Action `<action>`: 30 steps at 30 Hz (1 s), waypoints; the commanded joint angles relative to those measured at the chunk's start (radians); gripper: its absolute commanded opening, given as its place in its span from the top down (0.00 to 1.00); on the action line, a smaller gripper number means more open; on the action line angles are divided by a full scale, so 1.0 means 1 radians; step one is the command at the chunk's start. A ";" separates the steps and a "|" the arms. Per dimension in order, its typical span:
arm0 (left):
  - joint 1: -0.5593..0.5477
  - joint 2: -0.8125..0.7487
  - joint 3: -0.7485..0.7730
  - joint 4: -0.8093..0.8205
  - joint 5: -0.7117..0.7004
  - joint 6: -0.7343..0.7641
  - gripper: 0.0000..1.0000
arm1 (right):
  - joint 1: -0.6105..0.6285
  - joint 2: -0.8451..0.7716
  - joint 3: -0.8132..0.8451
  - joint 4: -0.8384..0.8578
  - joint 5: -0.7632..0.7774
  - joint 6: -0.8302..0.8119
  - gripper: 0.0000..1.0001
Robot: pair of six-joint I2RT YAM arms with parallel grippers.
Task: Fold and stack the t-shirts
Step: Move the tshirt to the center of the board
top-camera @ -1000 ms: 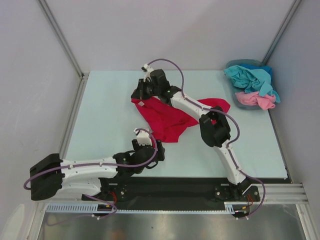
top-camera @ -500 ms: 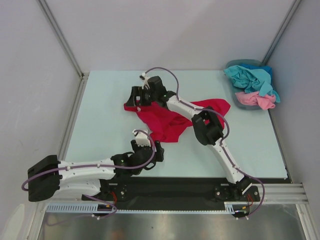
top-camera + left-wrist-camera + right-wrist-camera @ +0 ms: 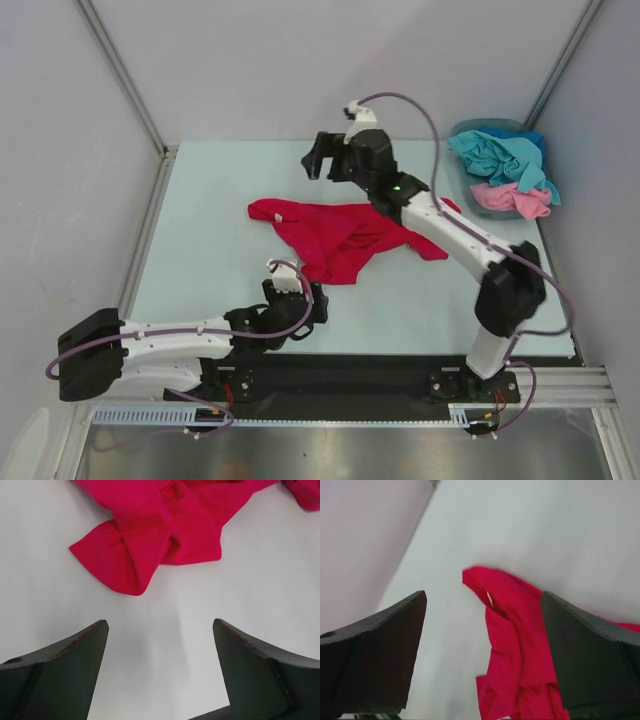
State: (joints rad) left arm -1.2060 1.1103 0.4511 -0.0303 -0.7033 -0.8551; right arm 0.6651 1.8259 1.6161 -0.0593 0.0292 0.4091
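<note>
My left gripper's fingers are short of the crumpled red t-shirt's near tip, so I should move forward and pinch it while my right gripper takes the basket-side end.
A crimson red t-shirt lies crumpled in the middle of the table, with one end drawn out to the left. In the right wrist view the red t-shirt shows a small white neck label. My right gripper hangs open above the table behind the shirt, holding nothing; the right wrist view of the right gripper shows both jaws wide apart. My left gripper rests open just short of the shirt's near edge. The left gripper has bare table between its fingers, with the red t-shirt ahead.
A blue-grey basket stands at the back right corner, holding a teal-blue t-shirt and a light pink t-shirt. Grey walls close off the left, back and right. The right arm's forearm crosses above the shirt's right part.
My right gripper has opened and let go of the shirt's left end, then risen and swung back to the right. The shirt now lies crumpled on the table. The left arm has stayed put.
</note>
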 commanded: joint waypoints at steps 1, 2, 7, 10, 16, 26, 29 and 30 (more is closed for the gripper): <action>-0.006 0.003 0.049 -0.005 -0.060 0.028 0.08 | -0.007 -0.183 -0.131 0.032 0.195 -0.026 0.00; -0.004 0.032 0.078 -0.020 -0.068 0.027 0.08 | -0.006 -0.215 -0.163 0.027 0.227 -0.015 0.00; 0.074 0.121 0.194 -0.115 -0.076 0.027 0.08 | -0.007 -0.394 -0.346 0.000 0.284 0.059 0.00; 0.157 0.151 0.247 -0.111 -0.055 0.077 0.08 | -0.007 -0.479 -0.464 0.006 0.307 0.091 0.00; 0.368 0.197 0.360 -0.092 0.062 0.182 0.08 | -0.053 -0.596 -0.665 0.016 0.316 0.129 0.00; 0.477 0.373 0.482 -0.079 0.252 0.219 0.09 | -0.117 -0.792 -0.844 -0.019 0.337 0.183 0.00; 0.477 0.359 0.378 0.011 0.352 0.153 0.09 | -0.119 -0.875 -0.902 -0.072 0.374 0.234 0.00; 0.477 0.341 0.344 0.026 0.369 0.136 0.09 | -0.119 -0.893 -0.918 -0.074 0.382 0.246 0.00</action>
State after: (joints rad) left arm -0.7364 1.4796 0.8639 -0.0772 -0.4511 -0.6647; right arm 0.5484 0.9932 0.7422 -0.1028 0.3477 0.5961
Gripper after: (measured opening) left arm 0.909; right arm 0.994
